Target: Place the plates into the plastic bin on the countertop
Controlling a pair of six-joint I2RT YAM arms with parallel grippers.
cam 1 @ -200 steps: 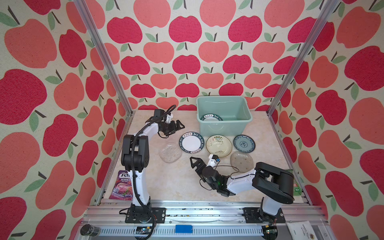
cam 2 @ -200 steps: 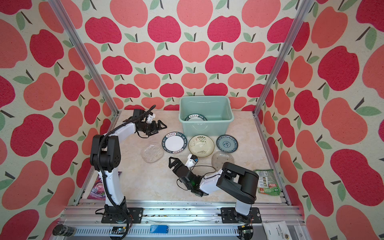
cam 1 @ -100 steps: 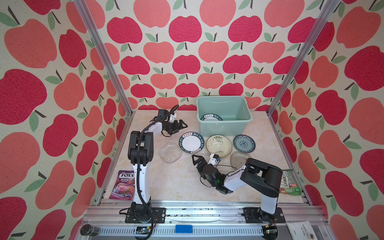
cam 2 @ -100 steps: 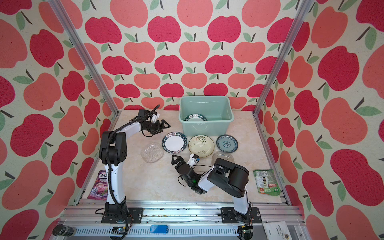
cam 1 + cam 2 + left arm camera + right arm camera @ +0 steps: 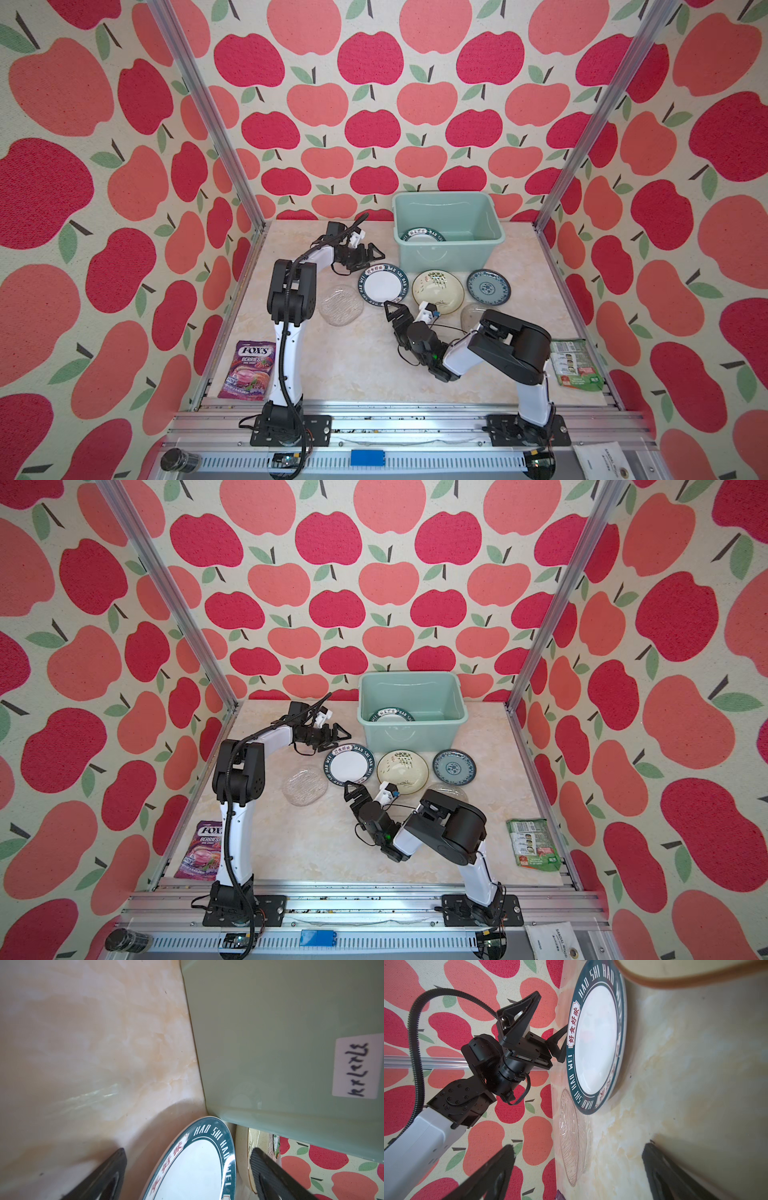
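The white lettered plate's far rim [image 5: 397, 270] is close to the bin, so the robot's left gripper should steady the plate while the right gripper takes its near rim [image 5: 379, 304].
The mint-green plastic bin [image 5: 449, 245] stands at the back of the countertop [image 5: 353, 365], with one dark-rimmed lettered plate [image 5: 422, 236] inside. In front of it lie a white lettered plate [image 5: 383, 286], a cream floral plate [image 5: 438, 290] and a blue patterned plate [image 5: 488, 287]. A clear glass plate [image 5: 341, 305] lies at the left. Another glass plate [image 5: 469, 311] is partly hidden by the right arm. My left gripper [image 5: 370, 257] is open, its fingers [image 5: 268, 1169] straddling the white lettered plate's [image 5: 199, 1167] far rim. My right gripper [image 5: 395, 309] is open and empty, just short of that plate's near rim [image 5: 591, 1043].
A purple FOX'S packet [image 5: 248, 370] lies at the front left by the rail. A green packet [image 5: 575, 368] lies at the front right. Apple-patterned walls and aluminium posts close in the sides and back. The bin's wall [image 5: 280, 1043] is close beside the left gripper.
The left gripper has slid right, up to the lettered plate's rim. The right gripper has crept toward the same plate's near edge, and the right arm's elbow has swung left.
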